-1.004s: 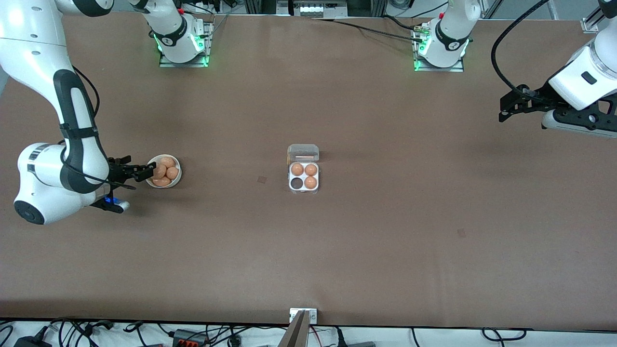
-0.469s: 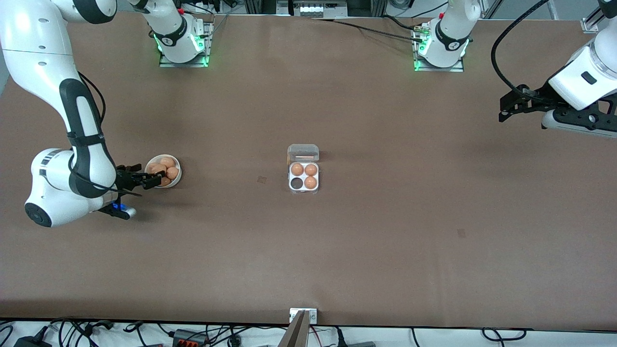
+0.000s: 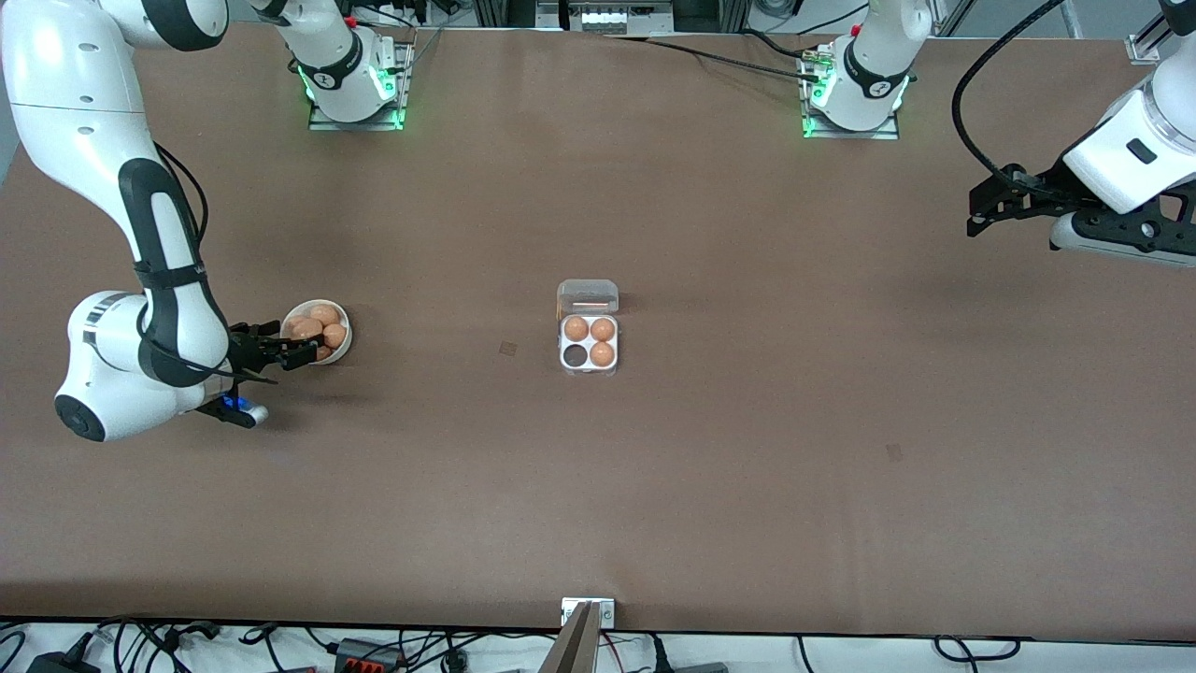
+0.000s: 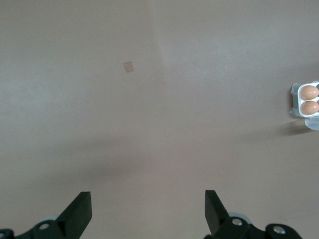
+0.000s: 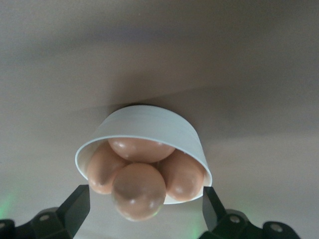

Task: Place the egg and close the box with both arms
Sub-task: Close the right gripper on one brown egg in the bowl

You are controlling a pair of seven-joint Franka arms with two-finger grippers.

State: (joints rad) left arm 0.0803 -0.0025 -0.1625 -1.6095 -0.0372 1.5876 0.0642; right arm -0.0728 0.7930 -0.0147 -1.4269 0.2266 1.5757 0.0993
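Note:
My gripper will lift the top egg (image 5: 138,192), which stands well above the bowl's rim (image 5: 144,138), so I should expect another egg to be hidden under it.
The box (image 3: 589,359) lies mid-table, its clear lid (image 3: 588,297) hinged open. Three eggs sit in it, and the cell (image 3: 573,355) nearest the camera toward the right arm's end is empty. A round white bowl (image 3: 348,338) holds several eggs toward the right arm's end. My right gripper (image 3: 304,350) is open at the bowl's rim. In the right wrist view (image 5: 144,196) its fingers stand either side of the top egg (image 5: 138,191) of the bowl (image 5: 149,127). My left gripper (image 3: 981,206) waits open and empty, high over the left arm's end (image 4: 147,195). The box's edge (image 4: 294,99) shows there.
Two small dark square marks (image 3: 507,349) (image 3: 894,451) lie on the brown table. A metal bracket (image 3: 588,612) sits at the table's edge nearest the camera. The arm bases (image 3: 355,84) (image 3: 855,93) stand along the edge farthest from the camera.
My right gripper has shifted a little toward the front camera and sunk to the bowl's rim, still open. The left arm, the box and the eggs have not moved.

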